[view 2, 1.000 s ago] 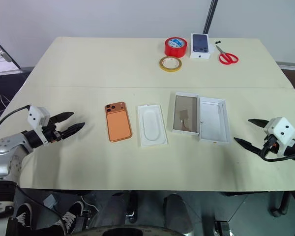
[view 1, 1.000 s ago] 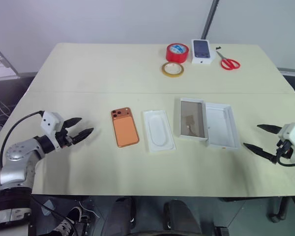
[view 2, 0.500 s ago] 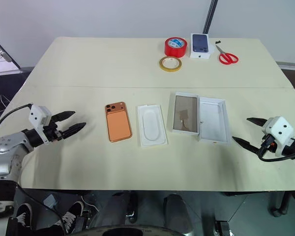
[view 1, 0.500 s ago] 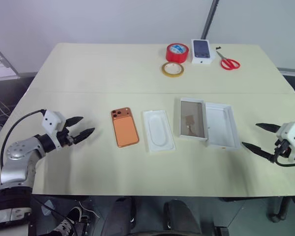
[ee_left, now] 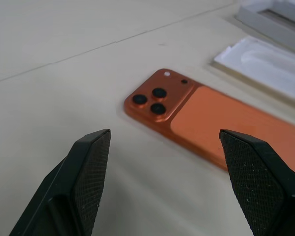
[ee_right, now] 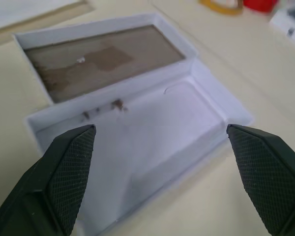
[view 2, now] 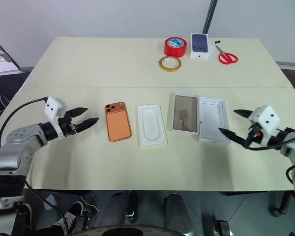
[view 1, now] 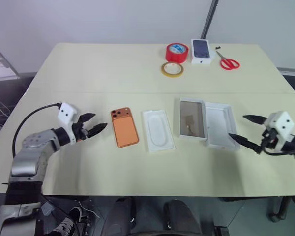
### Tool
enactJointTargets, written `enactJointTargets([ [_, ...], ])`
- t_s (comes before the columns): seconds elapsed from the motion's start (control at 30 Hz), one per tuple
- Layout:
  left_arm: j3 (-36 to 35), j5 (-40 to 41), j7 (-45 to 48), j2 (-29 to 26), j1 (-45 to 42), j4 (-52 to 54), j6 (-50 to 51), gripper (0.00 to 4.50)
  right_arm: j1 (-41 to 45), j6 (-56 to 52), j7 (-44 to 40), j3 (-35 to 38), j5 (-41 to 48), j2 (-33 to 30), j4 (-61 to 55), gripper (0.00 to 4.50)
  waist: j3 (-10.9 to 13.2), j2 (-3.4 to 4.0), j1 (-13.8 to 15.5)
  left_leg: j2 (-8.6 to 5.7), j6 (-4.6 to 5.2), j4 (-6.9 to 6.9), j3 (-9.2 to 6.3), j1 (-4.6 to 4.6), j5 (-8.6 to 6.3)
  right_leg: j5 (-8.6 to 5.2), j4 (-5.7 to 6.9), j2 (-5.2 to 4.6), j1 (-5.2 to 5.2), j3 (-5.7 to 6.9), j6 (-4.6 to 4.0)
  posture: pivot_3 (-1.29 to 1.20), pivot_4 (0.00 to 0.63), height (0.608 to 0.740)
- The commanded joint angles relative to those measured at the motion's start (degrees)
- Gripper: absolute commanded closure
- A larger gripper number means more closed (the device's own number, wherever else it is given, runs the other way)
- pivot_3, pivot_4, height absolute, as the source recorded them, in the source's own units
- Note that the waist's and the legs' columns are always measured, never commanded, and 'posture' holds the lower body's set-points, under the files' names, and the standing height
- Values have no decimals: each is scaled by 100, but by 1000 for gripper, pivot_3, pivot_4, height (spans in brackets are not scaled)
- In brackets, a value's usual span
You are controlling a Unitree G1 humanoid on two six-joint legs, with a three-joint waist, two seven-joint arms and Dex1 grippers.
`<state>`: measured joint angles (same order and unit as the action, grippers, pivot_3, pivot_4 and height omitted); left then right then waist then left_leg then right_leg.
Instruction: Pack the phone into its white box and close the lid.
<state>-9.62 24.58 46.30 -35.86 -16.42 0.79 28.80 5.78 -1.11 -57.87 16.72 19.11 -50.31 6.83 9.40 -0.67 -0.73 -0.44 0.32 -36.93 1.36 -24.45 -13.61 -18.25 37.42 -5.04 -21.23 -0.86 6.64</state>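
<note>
The brown-floored tray (view 1: 192,119) will come off alone when I pull it, because the near ends of the tray and lid (view 1: 207,141) are out of line.
The orange phone (view 1: 125,127) lies back up on the table, its camera cluster at the far end. Just to its right lies the white box's insert (view 1: 158,130), a flat tray with a rounded recess. Further right rests the lid (view 1: 220,125), a shallow white tray with low walls, open side up. My left gripper (view 1: 99,121) is open just left of the phone, pointing at it; the phone (ee_left: 211,115) lies beyond the tips. My right gripper (view 1: 237,126) is open at the lid's right edge, and the lid (ee_right: 157,123) lies between and beyond its fingers.
A white-walled tray with a brown floor (view 1: 192,119) lies against the lid's left side. At the table's far edge are a red tape roll (view 1: 177,52), a yellow tape ring (view 1: 172,69), a small white box printed with a dark phone (view 1: 202,51) and red scissors (view 1: 229,62).
Both arms came inward. The left gripper moved right, close to the phone. The right gripper moved left up to the lid's edge. Both stayed open.
</note>
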Motion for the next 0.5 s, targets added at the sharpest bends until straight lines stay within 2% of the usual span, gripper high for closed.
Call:
enactJointTargets([
  [0.03,144,321,-131,92,-404,306,710,794,338,-293,-60,-294,253,155,-680,53,0,0,1,0,0,0,0,0,0,0,0,1,1,0,0,0,150,728],
  [0.1,286,629,-220,384,-771,216,1351,794,621,-249,-115,-691,160,361,-931,53,0,-1,8,0,1,-4,0,0,1,0,1,3,3,1,1,0,150,728],
  [0.2,267,689,-388,650,-955,201,1539,794,789,-229,-147,-895,95,479,-1044,53,2,-4,31,-2,2,-17,0,-3,1,0,5,6,6,4,2,0,150,728],
  [0.3,641,1113,-671,1077,-1215,355,2812,794,1134,-55,-91,-1338,-199,676,-1041,53,4,-7,24,-5,4,-17,0,-4,1,0,4,9,6,4,3,0,150,728],
  [0.4,406,1622,-1109,1536,-1466,342,4036,794,1249,184,-75,-1537,-442,792,-872,53,7,-13,29,-5,4,-26,-2,-3,2,0,13,13,9,5,4,0,150,728],
  [0.5,188,1864,-1397,1765,-1694,282,4661,794,1252,296,-58,-1606,-529,869,-786,53,8,-15,11,-5,4,-27,-4,-3,2,-1,16,19,7,5,6,0,150,728],
])
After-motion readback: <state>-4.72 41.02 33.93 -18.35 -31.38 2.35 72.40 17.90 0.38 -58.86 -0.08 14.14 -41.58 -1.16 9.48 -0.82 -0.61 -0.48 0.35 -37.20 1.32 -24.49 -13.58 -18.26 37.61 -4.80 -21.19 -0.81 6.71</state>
